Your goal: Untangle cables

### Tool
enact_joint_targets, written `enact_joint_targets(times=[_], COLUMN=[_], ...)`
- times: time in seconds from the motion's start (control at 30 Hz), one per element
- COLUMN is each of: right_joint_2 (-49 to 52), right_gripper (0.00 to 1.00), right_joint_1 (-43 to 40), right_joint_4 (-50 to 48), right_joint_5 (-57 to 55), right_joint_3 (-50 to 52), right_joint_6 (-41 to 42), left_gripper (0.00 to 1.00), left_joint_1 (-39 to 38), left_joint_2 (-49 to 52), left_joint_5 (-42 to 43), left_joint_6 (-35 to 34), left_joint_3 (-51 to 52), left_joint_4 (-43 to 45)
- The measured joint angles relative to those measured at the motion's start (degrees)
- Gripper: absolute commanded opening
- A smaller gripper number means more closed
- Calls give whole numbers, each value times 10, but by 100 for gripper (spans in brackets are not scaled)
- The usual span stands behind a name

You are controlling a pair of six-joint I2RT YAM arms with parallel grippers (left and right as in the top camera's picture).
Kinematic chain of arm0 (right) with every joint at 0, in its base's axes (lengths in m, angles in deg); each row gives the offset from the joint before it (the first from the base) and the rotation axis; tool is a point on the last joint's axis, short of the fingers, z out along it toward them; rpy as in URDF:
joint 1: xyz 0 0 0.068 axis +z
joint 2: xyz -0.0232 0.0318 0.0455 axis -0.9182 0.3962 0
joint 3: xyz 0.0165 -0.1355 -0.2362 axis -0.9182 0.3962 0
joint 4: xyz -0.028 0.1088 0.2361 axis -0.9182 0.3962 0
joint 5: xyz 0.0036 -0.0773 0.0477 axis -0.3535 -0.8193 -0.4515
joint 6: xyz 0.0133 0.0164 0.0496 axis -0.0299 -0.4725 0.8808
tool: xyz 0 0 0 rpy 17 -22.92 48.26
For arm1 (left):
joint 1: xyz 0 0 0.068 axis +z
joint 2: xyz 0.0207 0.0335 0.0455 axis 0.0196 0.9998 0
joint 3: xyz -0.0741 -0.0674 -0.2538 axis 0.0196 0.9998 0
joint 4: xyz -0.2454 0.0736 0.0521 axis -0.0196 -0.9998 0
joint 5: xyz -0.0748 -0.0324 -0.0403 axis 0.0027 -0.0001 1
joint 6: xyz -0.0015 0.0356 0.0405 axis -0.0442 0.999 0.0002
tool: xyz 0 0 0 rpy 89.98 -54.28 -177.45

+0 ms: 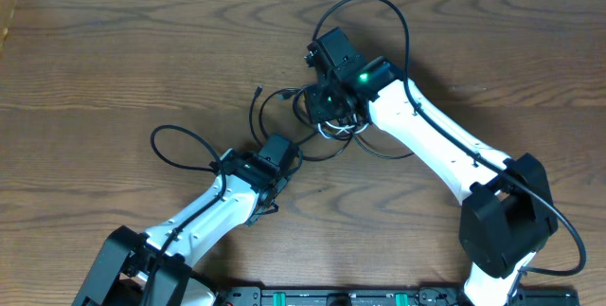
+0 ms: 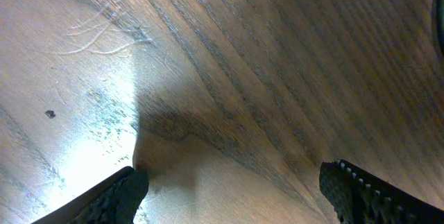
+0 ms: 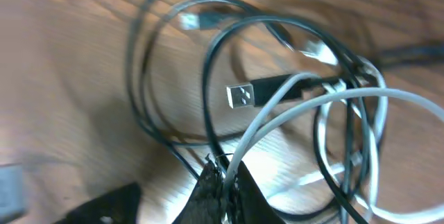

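Next, I raise the white cable in my right gripper and bring my left gripper in to hold the tangle, because the cable runs through the black loops.
The cables lie in a tangle at the table's middle, two thin black ones and a white one. In the right wrist view, black loops cross the white cable, and a black USB plug lies among them. My right gripper is shut on the white cable; overhead it sits over the tangle. My left gripper is open and empty over bare wood, just lower left of the tangle.
The thick black cable of the left arm loops out at the left. The right arm's own cable arcs behind it. The wooden table spreads around, and a black rail runs along the front edge.
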Motion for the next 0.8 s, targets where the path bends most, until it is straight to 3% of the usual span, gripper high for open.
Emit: enact_joint_targets(times=[0.27,0.47,0.6,0.8], right_joint_2=[-75,-117,-126,-225], right_gripper=[1,1,1,1], right_joint_1=[0,-3,-19,-24], right_joint_4=[-18,-16,-39,-32], right_joint_5=[31,-74,-36,-12], right_joint_3=[0,-4,-28,-63], right_joint_6=[-74,-52,-88,-138], left_gripper=[86,86,86,86], left_joint_1=[0,0,0,0], left_joint_2=[0,0,0,-1], left_joint_5=[0,0,0,35], left_joint_6=[0,0,0,32], left_joint_3=[0,0,0,0], left_joint_4=[0,0,0,42])
